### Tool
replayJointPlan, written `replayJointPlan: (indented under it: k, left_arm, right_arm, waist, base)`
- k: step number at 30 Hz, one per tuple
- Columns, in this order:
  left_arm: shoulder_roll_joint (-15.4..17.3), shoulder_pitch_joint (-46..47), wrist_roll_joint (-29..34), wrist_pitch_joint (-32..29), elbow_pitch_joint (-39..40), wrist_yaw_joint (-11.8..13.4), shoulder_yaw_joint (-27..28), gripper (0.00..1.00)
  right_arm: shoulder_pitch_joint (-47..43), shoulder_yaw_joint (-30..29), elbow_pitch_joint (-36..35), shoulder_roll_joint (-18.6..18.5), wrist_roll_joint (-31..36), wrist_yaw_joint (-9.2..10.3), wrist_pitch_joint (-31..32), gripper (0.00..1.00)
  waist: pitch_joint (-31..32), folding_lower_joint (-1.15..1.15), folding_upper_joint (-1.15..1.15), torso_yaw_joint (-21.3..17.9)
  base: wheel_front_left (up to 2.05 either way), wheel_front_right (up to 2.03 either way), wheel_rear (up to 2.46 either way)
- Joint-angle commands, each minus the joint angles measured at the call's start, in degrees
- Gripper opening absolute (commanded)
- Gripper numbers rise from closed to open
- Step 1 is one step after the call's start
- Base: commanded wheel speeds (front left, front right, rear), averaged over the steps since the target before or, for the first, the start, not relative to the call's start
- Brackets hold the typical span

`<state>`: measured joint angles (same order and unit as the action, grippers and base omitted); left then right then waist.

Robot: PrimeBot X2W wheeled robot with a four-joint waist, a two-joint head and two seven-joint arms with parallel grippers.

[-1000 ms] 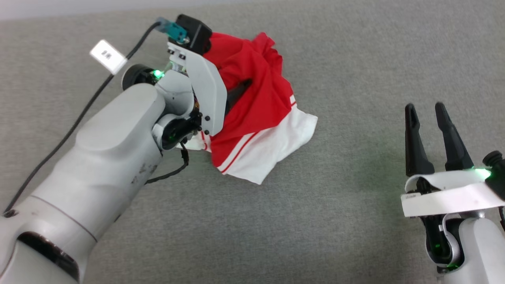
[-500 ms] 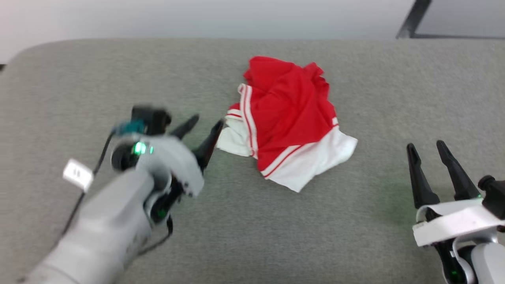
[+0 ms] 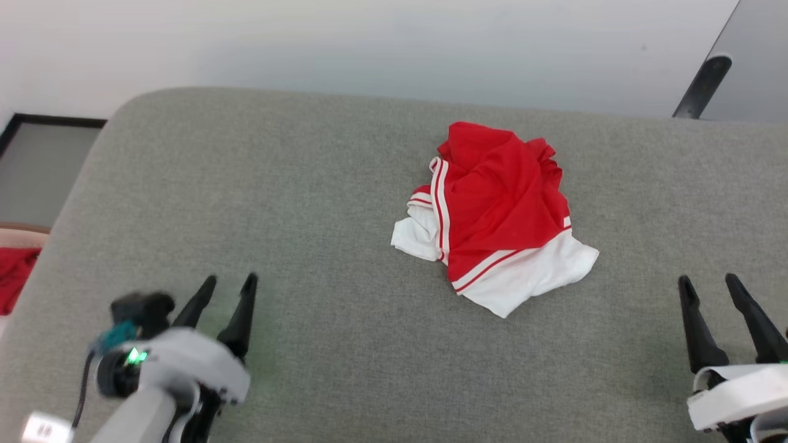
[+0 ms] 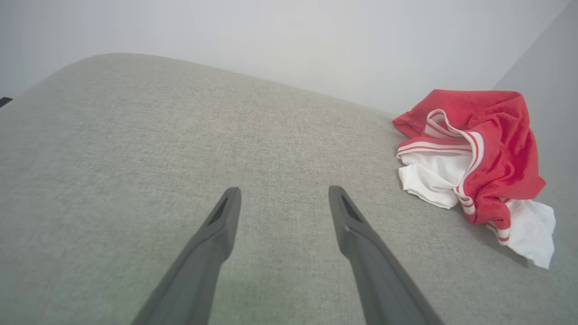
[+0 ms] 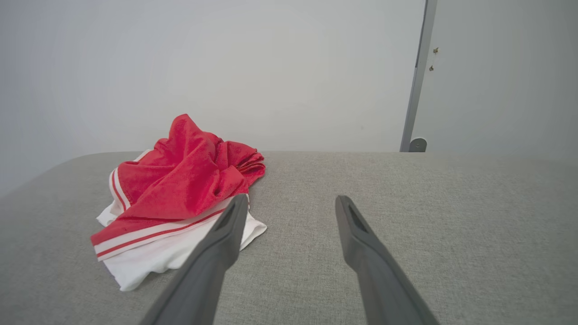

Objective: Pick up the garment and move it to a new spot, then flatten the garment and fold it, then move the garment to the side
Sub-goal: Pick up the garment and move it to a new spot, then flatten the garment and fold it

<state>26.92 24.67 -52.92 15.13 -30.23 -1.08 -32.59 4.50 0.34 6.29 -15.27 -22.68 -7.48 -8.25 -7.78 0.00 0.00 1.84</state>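
Observation:
White sleeves (image 3: 415, 237) stick out on opposite sides, so I expect the bunched red body (image 3: 502, 195) to stretch out into a wide span when I pull the sleeves apart.
The garment (image 3: 498, 209), a red shirt with white sleeves and red-white striped trim, lies crumpled in a heap on the grey padded surface (image 3: 308, 203), right of centre. In the left wrist view the garment (image 4: 487, 153) sits at the right, clear of the fingers. The right wrist view has the garment (image 5: 180, 189) at the left. My left gripper (image 3: 229, 283) hovers open and empty at the lower left, well apart from the heap. Over at the lower right, my right gripper (image 3: 707, 280) is also open and empty.
The padded surface ends in a rounded far edge below a pale wall (image 3: 369, 43). A dark post (image 3: 702, 80) stands at the far right. Something red (image 3: 15, 277) lies off the surface's left edge.
My left gripper let go of the garment and drew back to the lower left. The head camera has tilted up, so the whole scene has shifted. The garment lies free.

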Motion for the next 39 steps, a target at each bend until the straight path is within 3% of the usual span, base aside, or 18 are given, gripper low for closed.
replayJointPlan:
  k: [1, 8, 17, 39]
  left_arm:
    - [-0.23, -3.35, 2.58, -0.01, 2.41, 0.64, 2.89, 1.00]
    - [-0.35, -13.79, 16.62, -0.01, 11.42, 1.24, 11.98, 1.00]
    - [-2.64, -18.51, 27.54, 0.01, 20.25, 1.39, 20.71, 1.00]
    - [-6.94, -22.22, 33.85, 0.01, 21.36, -1.94, 25.82, 1.00]
  right_arm:
    - [-1.18, -0.91, -0.26, -0.21, 0.50, -0.02, 0.24, 1.00]
    - [-3.21, -5.05, -1.16, -0.24, 0.20, -0.02, 0.53, 1.00]
    - [-3.68, -6.46, -2.75, 0.06, 0.65, -0.02, 1.31, 1.00]
    - [-3.59, -4.37, -1.93, 1.82, 0.71, -0.02, 0.88, 1.00]
  waist:
    - [1.37, 0.00, 0.00, 0.56]
    - [2.95, 0.00, 0.00, 0.56]
    - [4.46, 0.00, 0.00, -0.03]
    - [4.40, 0.00, 0.00, -0.33]
  base:
    - [0.00, 0.00, 0.00]
    - [0.00, 0.00, 0.00]
    - [0.00, 0.00, 0.00]
    - [0.00, 0.00, 0.00]
